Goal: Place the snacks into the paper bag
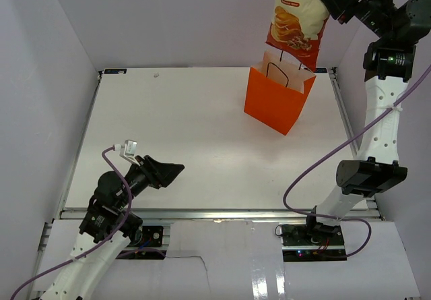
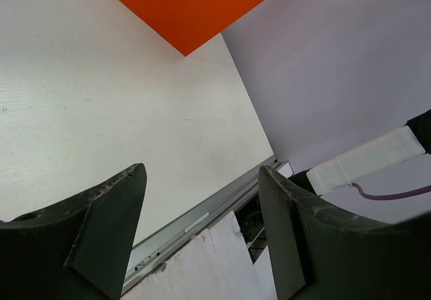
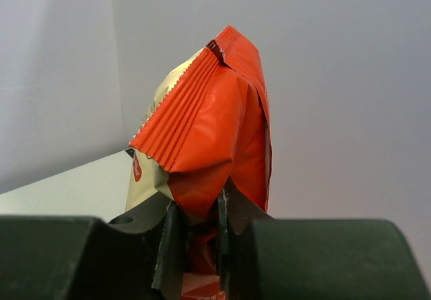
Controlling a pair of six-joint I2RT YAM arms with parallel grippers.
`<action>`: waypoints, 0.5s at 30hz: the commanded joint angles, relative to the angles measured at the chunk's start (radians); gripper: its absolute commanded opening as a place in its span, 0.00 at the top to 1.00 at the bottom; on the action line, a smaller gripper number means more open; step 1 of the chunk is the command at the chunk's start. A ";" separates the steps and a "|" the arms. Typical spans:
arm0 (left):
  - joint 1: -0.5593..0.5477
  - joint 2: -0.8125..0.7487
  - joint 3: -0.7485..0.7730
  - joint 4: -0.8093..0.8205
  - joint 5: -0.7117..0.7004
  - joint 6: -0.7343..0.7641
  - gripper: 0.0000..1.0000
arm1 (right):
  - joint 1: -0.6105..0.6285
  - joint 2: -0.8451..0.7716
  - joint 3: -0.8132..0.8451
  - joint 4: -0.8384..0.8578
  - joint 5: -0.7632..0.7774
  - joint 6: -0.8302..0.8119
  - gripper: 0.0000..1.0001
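Observation:
My right gripper should keep lowering the chip bag until it sits inside the paper bag and then let go, because the chip bag's lower end (image 1: 296, 49) hangs over the paper bag's opening (image 1: 288, 73).
The orange paper bag (image 1: 277, 101) stands upright at the table's back right, its pale inside open at the top. My right gripper (image 1: 337, 0) is shut on the top of the orange-and-cream chip bag (image 1: 295, 17), which hangs just above the paper bag's mouth. In the right wrist view the chip bag (image 3: 205, 138) is pinched between the fingers of my right gripper (image 3: 195, 212). My left gripper (image 1: 172, 170) is open and empty low over the table's front left; in its wrist view (image 2: 202, 178) a corner of the paper bag (image 2: 195, 7) shows. No small candies are in view.
White walls close in the table on the left, back and right. A metal rail (image 1: 215, 214) runs along the table's front edge. A purple cable (image 1: 323, 162) loops beside the right arm.

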 commanded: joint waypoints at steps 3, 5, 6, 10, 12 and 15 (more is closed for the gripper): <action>0.000 0.014 -0.008 0.028 0.014 -0.007 0.22 | -0.020 0.037 0.026 0.068 0.082 -0.067 0.92; 0.000 0.016 -0.008 0.027 0.014 -0.007 0.22 | -0.024 0.051 0.013 0.062 0.077 -0.095 0.92; 0.000 0.016 -0.008 0.027 0.014 -0.007 0.22 | -0.026 0.059 -0.002 0.057 0.074 -0.104 0.92; 0.000 0.017 -0.014 0.027 0.011 -0.010 0.22 | -0.024 0.062 -0.069 0.049 0.054 -0.153 0.92; 0.000 0.022 -0.017 0.028 0.011 -0.011 0.22 | -0.026 0.061 -0.105 0.039 0.054 -0.173 0.92; 0.000 0.034 -0.021 0.041 0.012 -0.014 0.22 | -0.023 0.057 -0.135 0.029 0.053 -0.202 0.92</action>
